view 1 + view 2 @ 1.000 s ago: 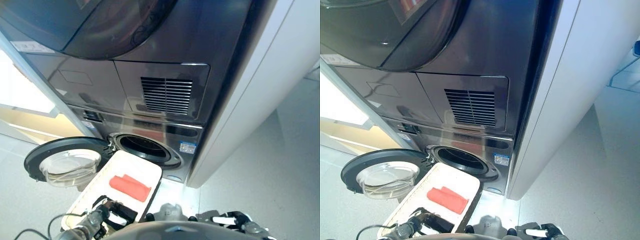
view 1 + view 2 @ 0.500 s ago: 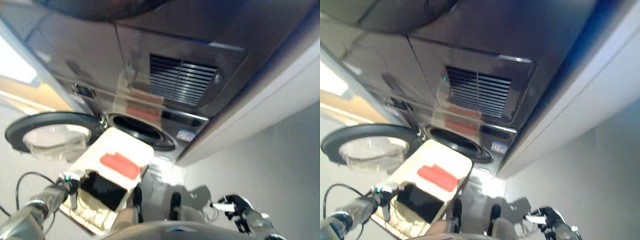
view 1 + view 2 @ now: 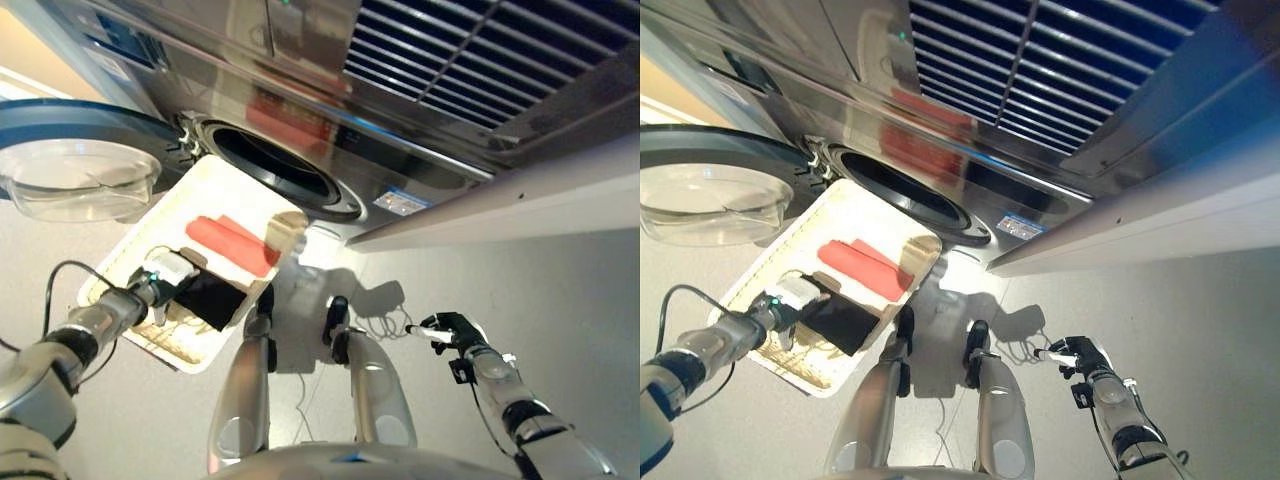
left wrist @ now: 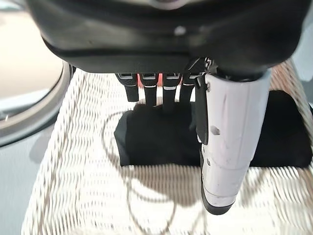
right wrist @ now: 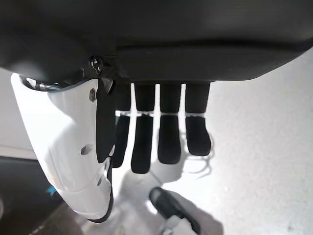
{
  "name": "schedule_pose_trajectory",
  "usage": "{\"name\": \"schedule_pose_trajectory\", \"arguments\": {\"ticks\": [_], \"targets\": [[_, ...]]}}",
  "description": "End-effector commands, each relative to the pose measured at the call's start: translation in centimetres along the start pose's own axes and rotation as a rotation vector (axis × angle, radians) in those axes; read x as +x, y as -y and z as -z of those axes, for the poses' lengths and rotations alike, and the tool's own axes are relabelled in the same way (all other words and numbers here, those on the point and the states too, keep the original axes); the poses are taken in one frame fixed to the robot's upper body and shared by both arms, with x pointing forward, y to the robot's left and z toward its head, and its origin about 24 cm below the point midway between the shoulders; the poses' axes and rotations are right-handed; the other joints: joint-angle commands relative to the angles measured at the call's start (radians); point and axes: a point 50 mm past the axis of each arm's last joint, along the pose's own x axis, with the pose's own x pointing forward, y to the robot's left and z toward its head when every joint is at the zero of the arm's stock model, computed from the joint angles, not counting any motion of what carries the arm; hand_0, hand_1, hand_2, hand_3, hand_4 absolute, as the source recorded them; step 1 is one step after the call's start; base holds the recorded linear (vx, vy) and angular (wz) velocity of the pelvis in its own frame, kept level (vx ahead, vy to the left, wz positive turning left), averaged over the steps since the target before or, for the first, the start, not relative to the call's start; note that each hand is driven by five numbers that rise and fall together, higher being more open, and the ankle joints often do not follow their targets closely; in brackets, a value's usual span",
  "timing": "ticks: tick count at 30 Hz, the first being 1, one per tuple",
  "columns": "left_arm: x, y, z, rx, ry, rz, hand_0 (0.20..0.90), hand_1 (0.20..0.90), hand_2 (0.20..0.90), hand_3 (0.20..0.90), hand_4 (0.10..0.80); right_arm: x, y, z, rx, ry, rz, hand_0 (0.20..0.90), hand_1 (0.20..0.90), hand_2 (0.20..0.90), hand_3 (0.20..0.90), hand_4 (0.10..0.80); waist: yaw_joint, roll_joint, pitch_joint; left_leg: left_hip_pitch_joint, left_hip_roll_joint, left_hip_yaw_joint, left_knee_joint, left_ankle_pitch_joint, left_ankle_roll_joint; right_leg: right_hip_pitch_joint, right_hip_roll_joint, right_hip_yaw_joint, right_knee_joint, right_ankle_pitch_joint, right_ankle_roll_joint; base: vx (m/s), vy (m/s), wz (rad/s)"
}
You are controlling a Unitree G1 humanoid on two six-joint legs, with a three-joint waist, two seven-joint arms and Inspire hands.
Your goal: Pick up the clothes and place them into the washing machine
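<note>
A pale part of the basket (image 3: 220, 269) is showing between the cloths. The black cloth (image 3: 212, 299) will come up by itself when I lift, and the red cloth will stay behind.
A white wicker basket (image 3: 112, 283) lies on the floor before the washing machine's open drum (image 3: 275, 165). A folded red cloth (image 3: 235, 243) rests in the basket's far half and a folded black cloth (image 3: 212, 300) in its near half. My left hand (image 3: 166, 270) hovers at the black cloth's left edge. In the left wrist view its fingers (image 4: 156, 90) hang straight over the black cloth (image 4: 156, 139), open, holding nothing. My right hand (image 3: 452, 329) hangs open over bare floor to the right, its fingers (image 5: 168, 137) relaxed.
The machine's round door (image 3: 70, 170) with its clear bowl stands swung open to the left of the basket. A vented dark panel (image 3: 470, 60) sits above the drum. A white cabinet side (image 3: 560, 190) runs along the right.
The camera has tipped down and closer, so the whole picture shifted. My left hand has reached forward in the basket to the black cloth. My right hand stays out over the floor.
</note>
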Motion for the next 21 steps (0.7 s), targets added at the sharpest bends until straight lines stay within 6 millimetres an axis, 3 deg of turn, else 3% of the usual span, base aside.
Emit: {"name": "schedule_pose_trajectory", "arguments": {"ticks": [1, 8, 21], "targets": [[-0.6, -3.2, 3.3, 0.046, -0.102, -0.145, 0.900, 0.900, 0.900, 0.900, 0.800, -0.5, 2.4, 0.8, 0.003, 0.002, 0.097, 0.900, 0.900, 0.900, 0.900, 0.800, -0.008, 0.012, -0.023, -0.048, -0.016, -0.001, 0.085, -0.074, -0.050, 0.066, -0.012, 0.023, -0.136, 0.107, 0.072, -0.040, 0.006, 0.05], [-0.2, -5.7, 3.9, 0.097, -0.114, -0.218, 0.900, 0.900, 0.900, 0.900, 0.800, -0.2, 2.1, 0.2, 0.009, 0.013, 0.091, 0.900, 0.900, 0.900, 0.900, 0.800, -0.015, 0.009, 0.004, -0.076, -0.015, -0.002, 0.096, -0.071, -0.048, 0.034, -0.010, 0.023, -0.127, 0.113, 0.069, -0.030, 0.010, 0.01], [0.2, -6.4, 4.5, 0.092, -0.149, -0.227, 0.900, 0.900, 0.900, 0.900, 0.800, -0.1, 2.5, -0.6, 0.023, 0.040, 0.100, 0.900, 0.900, 0.900, 0.900, 0.800, -0.032, -0.010, 0.041, -0.117, -0.012, -0.005, 0.098, -0.061, -0.041, -0.009, -0.003, 0.024, -0.125, 0.124, 0.065, -0.008, 0.003, -0.01]]}}
